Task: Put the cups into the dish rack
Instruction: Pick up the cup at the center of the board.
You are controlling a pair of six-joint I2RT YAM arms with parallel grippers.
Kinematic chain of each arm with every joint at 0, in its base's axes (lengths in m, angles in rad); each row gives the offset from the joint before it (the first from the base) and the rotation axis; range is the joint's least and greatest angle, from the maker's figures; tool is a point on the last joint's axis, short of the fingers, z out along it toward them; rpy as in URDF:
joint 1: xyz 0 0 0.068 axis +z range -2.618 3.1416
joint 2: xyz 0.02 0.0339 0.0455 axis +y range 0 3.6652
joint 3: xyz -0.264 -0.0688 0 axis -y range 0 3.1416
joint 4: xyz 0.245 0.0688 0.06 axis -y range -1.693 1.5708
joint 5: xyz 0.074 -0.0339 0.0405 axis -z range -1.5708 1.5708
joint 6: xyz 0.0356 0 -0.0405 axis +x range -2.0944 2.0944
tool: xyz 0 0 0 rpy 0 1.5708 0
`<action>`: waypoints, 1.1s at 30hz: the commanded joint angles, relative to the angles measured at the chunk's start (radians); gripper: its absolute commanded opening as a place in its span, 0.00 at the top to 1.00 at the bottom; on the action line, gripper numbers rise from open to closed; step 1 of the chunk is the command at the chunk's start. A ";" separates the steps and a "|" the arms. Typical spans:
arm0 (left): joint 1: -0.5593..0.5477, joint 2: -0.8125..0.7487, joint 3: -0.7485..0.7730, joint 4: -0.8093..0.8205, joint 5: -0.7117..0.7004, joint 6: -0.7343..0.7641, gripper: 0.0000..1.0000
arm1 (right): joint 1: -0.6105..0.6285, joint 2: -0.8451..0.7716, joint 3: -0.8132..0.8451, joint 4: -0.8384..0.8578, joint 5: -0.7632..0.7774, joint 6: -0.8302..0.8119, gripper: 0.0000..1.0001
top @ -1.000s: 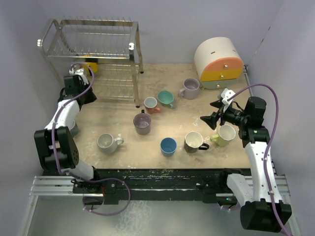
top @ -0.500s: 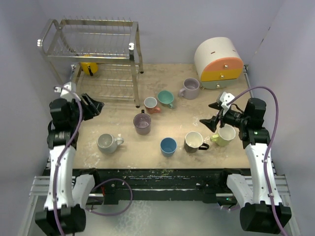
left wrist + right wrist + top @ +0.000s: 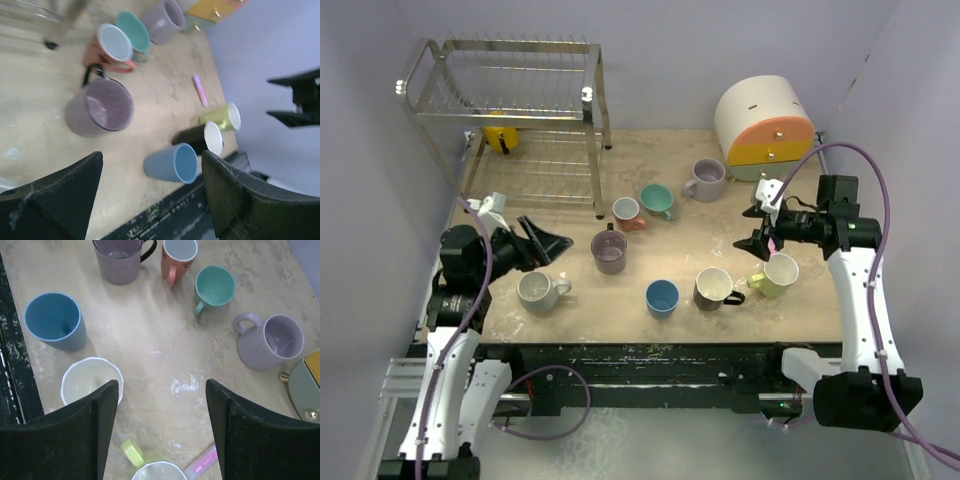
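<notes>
The black cup is far from the dish rack, so I should grip the cup's rim with my right gripper and hand the cup to my left gripper.
The dish rack stands at the far left with a yellow cup on its lower tier. On the table stand a white cup, purple, salmon, teal, lavender, blue, black and pale green cups. My left gripper hangs open and empty between the white and purple cups. My right gripper is open and empty, just above the pale green cup and beside the black cup.
A cream-and-orange drawer box sits at the back right. A small pink stick lies next to the pale green cup. The rack's front leg stands close to the salmon cup. Purple walls close in both sides.
My left arm has drawn back from the rack's lower tier, leaving the yellow cup there, and its jaws have opened. My right gripper has shifted slightly away from the front edge.
</notes>
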 commanded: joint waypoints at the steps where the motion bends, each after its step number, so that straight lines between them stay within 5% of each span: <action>1: -0.184 -0.010 0.013 0.025 -0.014 -0.003 0.18 | 0.026 -0.024 0.035 -0.093 0.097 -0.099 0.27; 11: -0.315 0.021 -0.099 0.308 0.097 -0.139 0.16 | 0.049 0.075 -0.026 -0.173 0.223 -0.374 0.25; 20: -0.315 0.068 -0.041 0.226 0.015 -0.091 0.07 | 0.102 0.179 0.031 -0.198 0.199 -0.462 0.25; 23: -0.314 0.058 -0.048 0.277 -0.002 -0.152 0.00 | 0.189 0.190 0.027 -0.164 0.254 -0.454 0.24; 33: -0.315 -0.088 -0.172 0.343 -0.097 -0.317 0.01 | 0.322 0.205 0.095 -0.152 0.248 -0.480 0.23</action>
